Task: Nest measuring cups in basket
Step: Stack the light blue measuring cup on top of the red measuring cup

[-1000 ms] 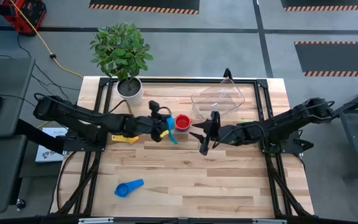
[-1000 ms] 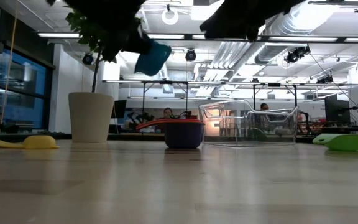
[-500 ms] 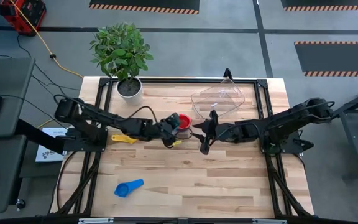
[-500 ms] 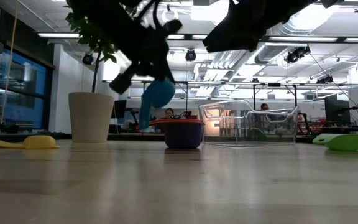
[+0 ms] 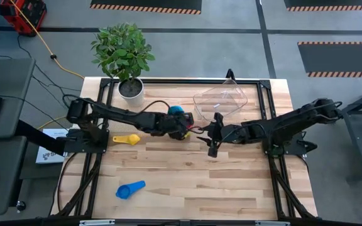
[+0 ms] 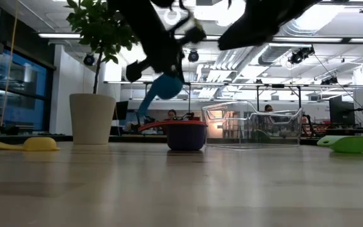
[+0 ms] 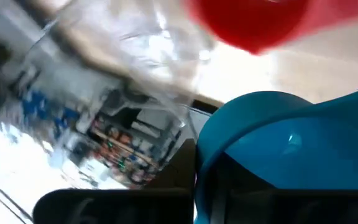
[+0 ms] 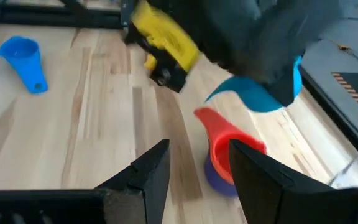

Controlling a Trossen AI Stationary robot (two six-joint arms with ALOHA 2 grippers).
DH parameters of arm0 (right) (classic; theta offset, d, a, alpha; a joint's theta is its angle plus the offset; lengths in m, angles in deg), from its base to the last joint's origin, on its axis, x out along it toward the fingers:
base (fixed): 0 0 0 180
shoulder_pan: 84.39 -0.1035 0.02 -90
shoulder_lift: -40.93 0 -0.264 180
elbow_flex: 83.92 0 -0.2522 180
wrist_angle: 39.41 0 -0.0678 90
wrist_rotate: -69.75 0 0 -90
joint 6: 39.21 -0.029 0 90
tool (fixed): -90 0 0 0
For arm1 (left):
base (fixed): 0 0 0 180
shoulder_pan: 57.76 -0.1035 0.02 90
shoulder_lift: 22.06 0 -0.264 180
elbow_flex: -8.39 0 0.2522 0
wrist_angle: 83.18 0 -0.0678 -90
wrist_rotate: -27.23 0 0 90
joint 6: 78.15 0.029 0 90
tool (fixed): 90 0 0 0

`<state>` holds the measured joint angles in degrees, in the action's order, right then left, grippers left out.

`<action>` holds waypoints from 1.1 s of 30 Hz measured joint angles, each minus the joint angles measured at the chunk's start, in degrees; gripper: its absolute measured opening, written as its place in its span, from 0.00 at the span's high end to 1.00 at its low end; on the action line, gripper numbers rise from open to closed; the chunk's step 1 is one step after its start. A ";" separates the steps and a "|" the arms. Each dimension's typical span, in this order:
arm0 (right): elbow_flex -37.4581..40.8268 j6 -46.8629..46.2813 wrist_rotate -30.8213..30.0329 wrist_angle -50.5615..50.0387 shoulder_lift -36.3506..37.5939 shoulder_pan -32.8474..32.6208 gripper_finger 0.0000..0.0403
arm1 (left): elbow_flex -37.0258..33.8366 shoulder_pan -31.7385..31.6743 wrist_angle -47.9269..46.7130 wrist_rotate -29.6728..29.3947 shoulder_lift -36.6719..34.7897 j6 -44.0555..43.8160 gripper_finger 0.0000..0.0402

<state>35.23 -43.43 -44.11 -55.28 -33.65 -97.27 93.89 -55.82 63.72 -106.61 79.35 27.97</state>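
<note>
The light blue cup [image 6: 166, 87] hangs tilted and off to the side of the red cup, so next my left gripper levels it and brings it over the red bowl [image 8: 230, 148].
My left gripper [image 5: 180, 123] is shut on the light blue measuring cup [image 6: 164, 86] and hangs just above the red cup [image 6: 176, 124]. The red cup sits nested in the dark blue cup [image 6: 186, 137], which rests on the table. The left wrist view has the light blue cup [image 7: 278, 155] close up, with the red cup [image 7: 253, 25] beyond it. My right gripper [image 8: 194, 171] is open and hovers to the right of the stacked cups, touching nothing. The clear basket [image 5: 220, 98] stands by the far edge. A yellow cup [image 5: 126, 139] and a blue cup [image 5: 131, 189] lie on the table. My left gripper holds the light blue cup at its bowl end [image 6: 169, 77], coming from above; the fingers themselves hide the exact place. The cup is lifted clear of the table and tilted, and its handle [image 6: 145, 112] hangs down toward the table's left.
A white plant pot [image 5: 131, 89] stands at the far left corner of the table. A green scoop-like thing [image 6: 343, 143] lies at the right in the low view. Bare wood stretches across the near half, around the blue cup.
My left gripper has carried the light blue cup toward the table's right, from left of the red cup to over it. The cup came down from high up and tipped over, so that its handle now hangs down. My right gripper has stayed open.
</note>
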 joint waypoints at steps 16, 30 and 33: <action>0.00 -1.97 -7.44 -6.97 6.11 -6.44 0.61 | 4.71 1.13 1.04 4.98 7.75 12.68 1.00; 0.00 -3.03 -7.54 -6.58 6.11 -6.40 0.61 | 4.67 0.07 0.81 7.32 9.41 12.25 0.97; 0.00 -3.03 -7.63 -6.56 6.11 -6.40 0.61 | 4.67 0.11 1.13 7.41 9.43 9.15 0.96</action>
<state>35.23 -46.45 -51.73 -61.84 -27.54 -103.67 98.56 -55.71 64.85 -99.19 88.79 37.12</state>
